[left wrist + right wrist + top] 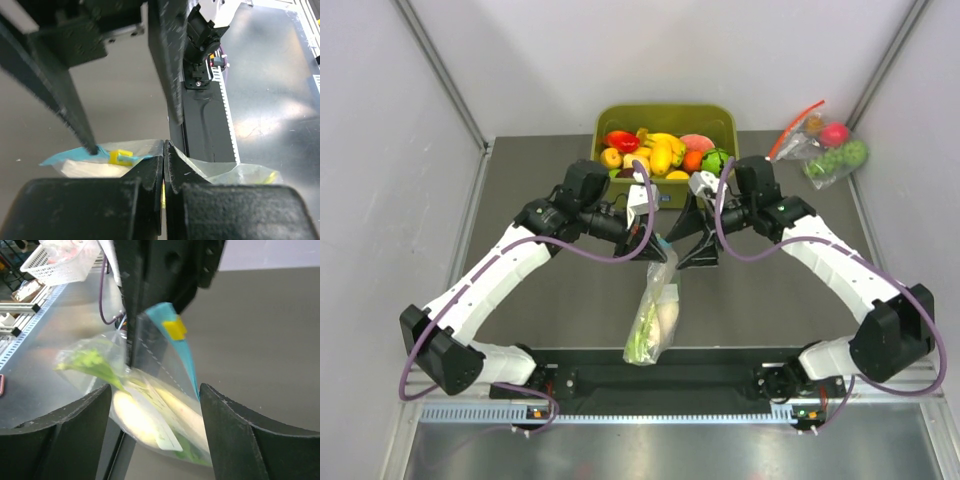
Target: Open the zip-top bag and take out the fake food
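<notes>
The robot's left gripper is pinching clear plastic next to the zip strip, so the right gripper should hold the bag while the left gripper takes the zip strip's slider end.
The zip-top bag hangs by its top edge above the near middle of the table. My left gripper is shut on that edge; the left wrist view shows its jaws pinching clear plastic beside the blue-green zip strip and yellow slider. The fake food is inside: a white radish and green leaves. My right gripper stands open just right of the bag top. In its wrist view its fingers straddle the bag, and the right finger sits close to the zip strip.
An olive bin of toy fruits stands at the back centre. A second clear bag with a red zip lies at the back right. A black rail and a metal strip run along the near edge, below the hanging bag.
</notes>
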Robot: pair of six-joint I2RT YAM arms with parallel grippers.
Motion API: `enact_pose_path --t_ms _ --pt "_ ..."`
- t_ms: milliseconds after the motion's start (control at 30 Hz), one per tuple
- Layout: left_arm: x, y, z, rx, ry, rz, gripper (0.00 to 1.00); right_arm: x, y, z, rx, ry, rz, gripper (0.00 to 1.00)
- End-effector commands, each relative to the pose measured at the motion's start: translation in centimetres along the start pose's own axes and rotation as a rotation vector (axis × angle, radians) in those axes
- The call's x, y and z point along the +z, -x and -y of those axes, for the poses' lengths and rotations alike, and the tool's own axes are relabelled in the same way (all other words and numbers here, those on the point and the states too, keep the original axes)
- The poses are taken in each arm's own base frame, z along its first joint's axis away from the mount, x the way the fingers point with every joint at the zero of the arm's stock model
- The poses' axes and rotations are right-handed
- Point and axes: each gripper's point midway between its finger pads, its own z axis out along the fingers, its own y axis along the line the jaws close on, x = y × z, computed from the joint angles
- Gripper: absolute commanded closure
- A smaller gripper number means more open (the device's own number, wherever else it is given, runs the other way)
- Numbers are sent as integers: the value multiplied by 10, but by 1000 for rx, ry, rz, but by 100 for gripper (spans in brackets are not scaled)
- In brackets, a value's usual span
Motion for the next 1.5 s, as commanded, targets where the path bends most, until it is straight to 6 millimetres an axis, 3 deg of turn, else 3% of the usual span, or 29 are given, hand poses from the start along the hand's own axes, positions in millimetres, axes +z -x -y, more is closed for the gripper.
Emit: enact_pose_path --t_ms 0,233,400,500,600,700,833,900,967,1000,1033,1133,1467 --pt "-1 15 6 69 -42 53 100 3 2 8 -43 -2 -10 27" --pt "-2 12 12 61 -62 43 100 -3 17 26 -95 -98 -33 23" --pt "-4 13 16 71 -68 47 100 -10 29 28 -127 -118 -21 22" --pt "-4 15 18 81 -77 53 100 -6 30 21 -110 -42 8 24" --pt "-4 13 14 78 -59 48 100 0 21 17 -59 35 20 32" --pt "-2 7 6 77 -29 38 100 6 8 8 -37 85 4 49" --pt "-3 -2 -22 86 126 5 100 7 -7 -10 2 134 -9 88" --pt "-6 -5 -34 94 201 -3 100 5 -9 -20 -4 150 -14 95" --pt "-13 -8 -47 94 293 -14 91 5 -5 -22 -11 169 6 100" --pt "-14 -6 -49 99 313 -10 81 4 -4 -24 -58 175 19 100" --pt "-16 -5 -52 100 334 -2 66 3 -6 -32 26 189 27 100" --pt "-19 4 -54 123 362 39 45 5 -3 -28 26 196 51 100" --pt "-1 8 -35 77 184 116 42 6 -10 -23 59 196 44 100"
